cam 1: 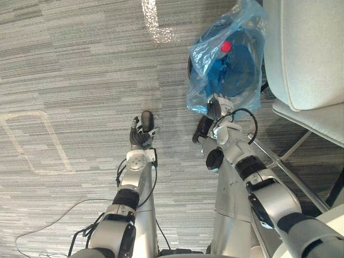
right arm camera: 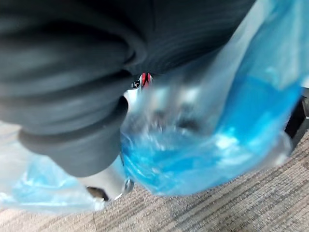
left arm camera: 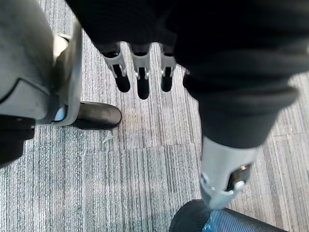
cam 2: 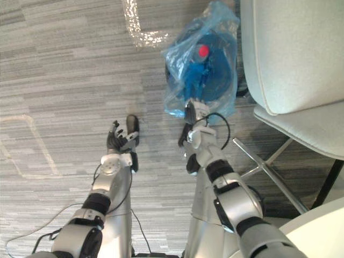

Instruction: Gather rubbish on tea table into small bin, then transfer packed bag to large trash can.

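Note:
The blue bag (cam 1: pixel 234 72) will slide out with its rubbish when the robot lifts, leaving the small black bin empty, because film hangs loosely over the bin's rim (cam 1: pixel 200 91).
A small black bin (cam 1: pixel 244 70) stands on the carpet, wrapped in a translucent blue bag (cam 1: pixel 207 59). Inside the bag lies rubbish with a red cap (cam 1: pixel 226 47). My right hand (cam 1: pixel 215 107) is at the bag's near edge, its fingers and thumb pinching the film. In the right wrist view the blue bag (right arm camera: pixel 217 145) is bunched over that hand. My left hand (cam 1: pixel 141 137) hovers over bare carpet to the left of the bin, open, fingers (left arm camera: pixel 140 82) straight and holding nothing. The bin's rim (left arm camera: pixel 193 220) shows close to it.
A pale upholstered chair (cam 1: pixel 306 54) stands right beside the bin, a white table's metal legs (cam 1: pixel 279 161) running across the floor by my right arm. A white table edge (cam 1: pixel 333 215) is at the lower right. Tape lines (cam 1: pixel 32 140) mark the carpet on the left.

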Motion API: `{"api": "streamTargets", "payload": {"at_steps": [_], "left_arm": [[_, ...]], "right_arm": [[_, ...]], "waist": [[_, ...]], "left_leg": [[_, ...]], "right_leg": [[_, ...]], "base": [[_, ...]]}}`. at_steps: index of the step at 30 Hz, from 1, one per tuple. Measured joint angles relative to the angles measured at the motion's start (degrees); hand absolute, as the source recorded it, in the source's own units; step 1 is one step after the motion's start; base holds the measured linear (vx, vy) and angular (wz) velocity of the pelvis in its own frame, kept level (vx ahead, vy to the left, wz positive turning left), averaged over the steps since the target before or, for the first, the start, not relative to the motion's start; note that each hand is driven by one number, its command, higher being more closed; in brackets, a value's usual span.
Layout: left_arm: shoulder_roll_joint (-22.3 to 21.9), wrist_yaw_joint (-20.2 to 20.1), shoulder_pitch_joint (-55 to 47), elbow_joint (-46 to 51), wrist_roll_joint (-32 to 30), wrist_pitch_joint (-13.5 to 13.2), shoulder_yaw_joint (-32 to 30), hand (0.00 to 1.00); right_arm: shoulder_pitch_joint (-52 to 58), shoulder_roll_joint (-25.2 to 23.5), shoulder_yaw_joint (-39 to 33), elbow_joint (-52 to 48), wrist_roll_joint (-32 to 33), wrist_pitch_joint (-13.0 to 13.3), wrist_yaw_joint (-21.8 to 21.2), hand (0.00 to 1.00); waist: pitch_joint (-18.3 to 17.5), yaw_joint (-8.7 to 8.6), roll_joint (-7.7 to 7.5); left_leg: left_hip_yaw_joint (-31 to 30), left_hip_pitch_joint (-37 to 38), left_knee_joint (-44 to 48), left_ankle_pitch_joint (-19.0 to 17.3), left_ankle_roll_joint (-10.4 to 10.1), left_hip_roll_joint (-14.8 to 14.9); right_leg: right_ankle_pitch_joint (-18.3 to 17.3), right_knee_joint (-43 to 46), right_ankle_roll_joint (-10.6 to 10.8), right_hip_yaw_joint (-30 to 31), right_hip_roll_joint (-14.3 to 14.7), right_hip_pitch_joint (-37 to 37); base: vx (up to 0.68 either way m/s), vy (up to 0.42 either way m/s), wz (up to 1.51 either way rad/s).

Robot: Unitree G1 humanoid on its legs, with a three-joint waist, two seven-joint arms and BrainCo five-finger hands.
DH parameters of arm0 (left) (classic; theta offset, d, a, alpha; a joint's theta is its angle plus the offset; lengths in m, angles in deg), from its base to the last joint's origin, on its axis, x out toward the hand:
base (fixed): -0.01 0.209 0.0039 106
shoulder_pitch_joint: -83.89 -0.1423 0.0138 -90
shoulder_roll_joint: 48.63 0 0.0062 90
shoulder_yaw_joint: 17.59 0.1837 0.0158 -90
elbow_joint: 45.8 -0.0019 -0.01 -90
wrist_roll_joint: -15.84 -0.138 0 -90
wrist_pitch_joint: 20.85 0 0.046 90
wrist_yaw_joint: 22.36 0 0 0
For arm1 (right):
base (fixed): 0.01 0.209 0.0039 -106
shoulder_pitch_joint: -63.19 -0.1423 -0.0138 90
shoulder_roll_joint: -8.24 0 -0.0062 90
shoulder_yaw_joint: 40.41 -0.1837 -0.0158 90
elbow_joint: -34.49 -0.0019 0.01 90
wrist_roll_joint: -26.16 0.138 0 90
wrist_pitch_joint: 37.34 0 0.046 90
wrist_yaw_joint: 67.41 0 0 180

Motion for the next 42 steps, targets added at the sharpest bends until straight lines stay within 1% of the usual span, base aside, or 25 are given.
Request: {"api": "streamTargets", "payload": {"at_steps": [5,7,9,11,12,13,15,17,18,21,22,24,25,27,28,30,31,34,37,38,39,40,41,42], "left_arm": [[0.0,-0.5,-1.0,0.2,-0.1,0.3,-0.1,0.0],[0.0,-1.3,-3.9,2.8,-0.1,0.3,-0.1,0.0],[0.0,-1.4,-5.1,3.8,-0.3,0.5,0.1,0.0],[0.0,-1.5,-5.2,4.0,-1.3,1.4,0.2,0.0],[-0.1,-1.5,-5.3,4.0,-1.3,1.5,0.2,0.0],[-0.1,-1.7,-5.5,4.2,-1.3,1.5,0.4,0.0],[-0.1,-2.3,-6.0,4.2,-1.3,1.6,0.8,0.0],[-0.3,-2.9,-7.2,4.2,-1.3,1.7,2.6,0.0],[-0.3,-3.0,-7.6,4.2,-1.3,1.7,3.0,0.0],[-0.3,-3.1,-9.8,4.1,-1.3,1.9,4.3,0.0],[-0.3,-3.1,-10.5,4.1,-1.3,1.9,4.7,0.0],[0.0,-3.7,-12.1,4.1,-1.3,2.4,5.0,0.0],[0.0,-3.7,-12.5,4.1,-1.3,2.5,5.1,0.0],[0.1,-4.0,-14.3,4.1,-1.2,2.6,5.8,0.0],[0.0,-4.0,-14.7,4.1,-1.2,2.6,6.0,0.0],[0.1,-4.1,-16.2,4.0,-1.1,2.5,7.6,0.0],[0.1,-4.1,-16.3,3.8,-1.0,2.5,8.1,0.0],[0.4,-4.4,-17.1,2.2,-1.0,2.4,10.2,0.0],[1.8,-5.2,-18.2,1.1,-0.5,2.5,11.3,0.0],[2.3,-5.3,-19.9,3.2,-0.4,3.0,12.0,0.0],[3.0,-5.3,-22.1,6.0,-0.1,2.8,12.1,0.0],[3.6,-5.9,-27.5,8.7,-0.1,0.2,12.0,0.0],[3.3,-6.3,-28.3,8.7,-0.1,0.1,12.1,0.0],[3.3,-6.7,-29.5,8.6,0.0,1.0,11.9,0.0]], "right_arm": [[2.5,0.1,-1.8,-5.6,1.7,0.0,0.9,1.0],[5.1,0.0,-2.3,-9.2,2.3,0.2,1.2,1.0],[6.8,-0.1,-2.4,-11.5,3.2,0.4,1.7,1.0],[9.1,0.0,-2.4,-14.8,3.8,0.6,1.7,1.0],[9.6,0.0,-2.4,-15.6,3.8,0.7,1.7,1.0],[10.9,-0.2,-2.4,-17.3,3.9,0.6,1.7,1.0],[12.6,-0.2,-2.3,-19.7,4.2,0.7,1.7,1.0],[16.0,-0.7,-2.2,-22.1,4.9,0.7,1.7,1.0],[16.9,-1.1,-2.2,-22.4,5.0,0.7,1.7,1.0],[23.2,-3.8,-1.5,-26.7,6.0,1.2,1.3,1.0],[24.8,-4.4,-1.1,-27.6,6.1,1.3,1.1,1.0],[28.7,-6.4,-0.3,-29.5,6.7,1.9,0.1,1.0],[29.5,-6.7,0.1,-30.0,7.3,2.0,-0.3,1.0],[32.7,-7.6,0.7,-31.9,8.7,2.6,-1.5,1.0],[33.8,-8.0,0.8,-32.9,8.9,2.6,-1.8,1.0],[37.7,-8.8,0.7,-36.1,10.2,3.4,-2.8,1.0],[38.4,-8.8,0.6,-36.5,10.6,3.8,-3.0,1.0],[41.1,-8.8,0.6,-36.9,11.0,5.1,-4.4,1.0],[42.6,-8.5,0.5,-36.9,11.1,5.2,-6.1,1.0],[43.6,-8.4,0.3,-36.9,11.1,5.4,-6.7,1.0],[44.4,-8.4,0.1,-36.9,11.1,5.5,-7.2,1.0],[47.3,-8.5,-1.3,-36.9,11.2,6.1,-7.8,1.0],[47.9,-8.6,-1.8,-36.9,11.3,6.2,-7.9,1.0],[48.7,-8.6,-1.9,-36.9,12.4,6.4,-8.4,1.0]], "waist": [[0.0,0.1,0.0],[-0.1,0.23,0.02],[-0.1,0.37,0.0],[-0.1,0.6,0.02],[-0.1,0.6,0.02],[-0.1,0.64,0.0],[-0.1,0.62,0.0],[-0.2,0.58,-0.06],[-0.4,0.57,-0.16],[-1.1,0.43,-0.79],[-1.8,0.38,-0.96],[-2.6,0.01,-1.78],[-2.7,-0.11,-1.88],[-4.4,-0.43,-2.5],[-4.8,-0.43,-2.66],[-8.1,-0.78,-3.14],[-8.7,-0.95,-3.19],[-11.7,-1.26,-3.29],[-12.4,-2.22,-3.32],[-13.0,-2.61,-3.28],[-13.5,-2.71,-3.39],[-15.5,-2.72,-3.26],[-16.0,-2.76,-3.21],[-16.7,-2.75,-3.2]], "left_leg": [[0.1,1.3,0.4,0.0,0.0,0.5],[0.5,2.9,0.1,0.0,0.3,0.8],[0.5,3.9,0.0,-0.1,0.3,1.1],[0.5,5.1,-0.3,0.0,0.4,1.3],[0.5,5.7,-0.4,0.0,0.3,1.3],[0.5,6.8,-0.5,0.0,0.3,1.3],[0.5,8.9,-1.1,0.1,0.2,1.4],[0.7,13.6,-2.6,0.0,0.4,1.2],[0.8,14.8,-3.0,0.0,0.5,1.1],[1.5,22.2,-6.9,0.3,0.8,0.9],[1.7,23.6,-7.8,0.4,0.9,0.9],[2.7,29.4,-10.5,0.5,0.9,1.0],[3.0,30.9,-11.1,0.6,0.7,1.0],[4.5,36.8,-14.0,0.8,0.7,1.3],[5.0,38.5,-14.7,0.8,0.8,1.4],[6.3,43.3,-18.1,1.2,1.1,1.1],[6.7,44.7,-19.3,1.5,1.2,0.9],[8.4,50.6,-26.1,3.5,1.5,0.5],[9.2,56.1,-31.9,5.4,1.7,-0.1],[9.3,57.7,-33.5,5.8,1.8,-0.3],[9.5,58.9,-34.3,6.0,1.9,-0.4],[9.9,61.2,-35.7,6.0,1.9,-0.7],[10.0,61.6,-36.0,6.0,1.9,-0.7],[10.3,63.1,-36.6,6.0,1.9,-0.8]], "right_leg": [[0.2,-0.4,-0.3,0.0,0.5,1.6],[0.1,-1.1,-0.1,0.0,0.6,3.1],[0.3,-1.5,-0.4,0.1,1.1,4.1],[0.5,-1.8,-0.8,0.0,1.4,5.4],[0.6,-1.8,-0.9,0.0,1.4,5.9],[0.8,-2.0,-1.4,-0.1,1.4,7.1],[0.9,-2.6,-1.5,-0.3,1.5,9.3],[1.0,-4.1,-1.6,-0.4,1.5,14.1],[1.0,-4.5,-1.6,-0.4,1.5,15.2],[1.4,-8.2,-1.5,-0.6,1.6,22.4],[1.5,-9.0,-1.6,-0.6,1.6,23.7],[2.0,-11.7,-1.1,-0.1,2.2,29.0],[2.3,-12.6,-1.0,0.0,2.4,30.6],[3.0,-16.1,-0.5,0.8,3.1,36.0],[3.3,-17.0,-0.2,1.2,3.4,37.5],[4.0,-20.2,0.3,2.2,3.6,41.2],[4.3,-21.0,0.6,2.5,3.6,42.3],[7.0,-27.6,1.3,3.8,4.6,47.3],[9.6,-33.7,1.8,4.5,5.4,52.3],[10.1,-35.3,1.9,4.6,5.6,54.0],[10.3,-36.2,2.0,4.6,5.7,55.0],[11.0,-38.7,2.3,4.9,6.1,57.7],[11.2,-39.5,2.4,5.1,6.2,58.3],[11.8,-41.0,2.7,5.4,6.5,60.0]], "base": [[0.0,-0.024,-0.07],[-0.01,-0.031,-0.07],[-0.01,-0.034,-0.1],[0.0,-0.034,-0.03],[0.01,-0.035,0.0],[0.0,0.0,0.0],[0.0,0.0,0.0],[0.02,-0.002,0.06],[0.02,0.005,0.06],[0.03,0.01,0.05],[0.04,0.012,0.01],[0.08,0.008,-0.08],[0.09,0.007,-0.15],[0.09,0.013,-0.22],[0.11,0.019,-0.27],[0.11,0.016,-0.22],[0.11,0.011,-0.18],[0.1,0.01,-0.21],[0.09,0.019,-0.13],[0.1,0.036,-0.06],[0.13,0.051,-0.07],[0.13,0.049,-0.07],[0.11,0.038,-0.1],[0.07,0.026,-0.1]]}}
